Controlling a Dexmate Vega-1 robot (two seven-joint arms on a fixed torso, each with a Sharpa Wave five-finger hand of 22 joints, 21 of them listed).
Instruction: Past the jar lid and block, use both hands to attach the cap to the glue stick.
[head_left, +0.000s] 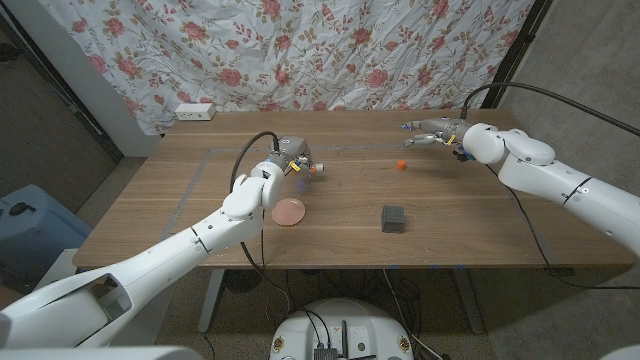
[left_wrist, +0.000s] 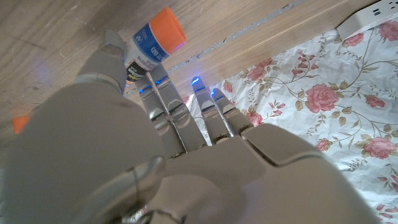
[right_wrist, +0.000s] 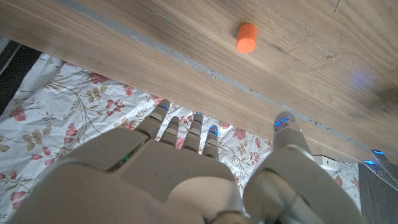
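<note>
My gripper will bring the small orange cap (head_left: 401, 165) up against the glue stick's white end (head_left: 319, 167) and will need to keep pushing it there, because that end sticks out clear of the fingers.
My left hand (head_left: 288, 158) is over the table's middle, past the jar lid, and grips the glue stick (head_left: 314, 168). In the left wrist view the glue stick (left_wrist: 155, 40) is white and blue with an orange end, pinched between the thumb and fingers of my left hand (left_wrist: 155, 143). The small orange cap (head_left: 400, 165) lies loose on the wood to its right. My right hand (head_left: 435, 135) hovers beyond the cap near the far edge, fingers apart and holding nothing. In the right wrist view the cap (right_wrist: 247, 37) lies ahead of my right hand (right_wrist: 186, 168).
A pink jar lid (head_left: 290, 212) lies on the table near my left forearm. A dark grey block (head_left: 394, 218) sits to its right. A white power strip (head_left: 195, 112) rests at the far left edge, before a floral curtain.
</note>
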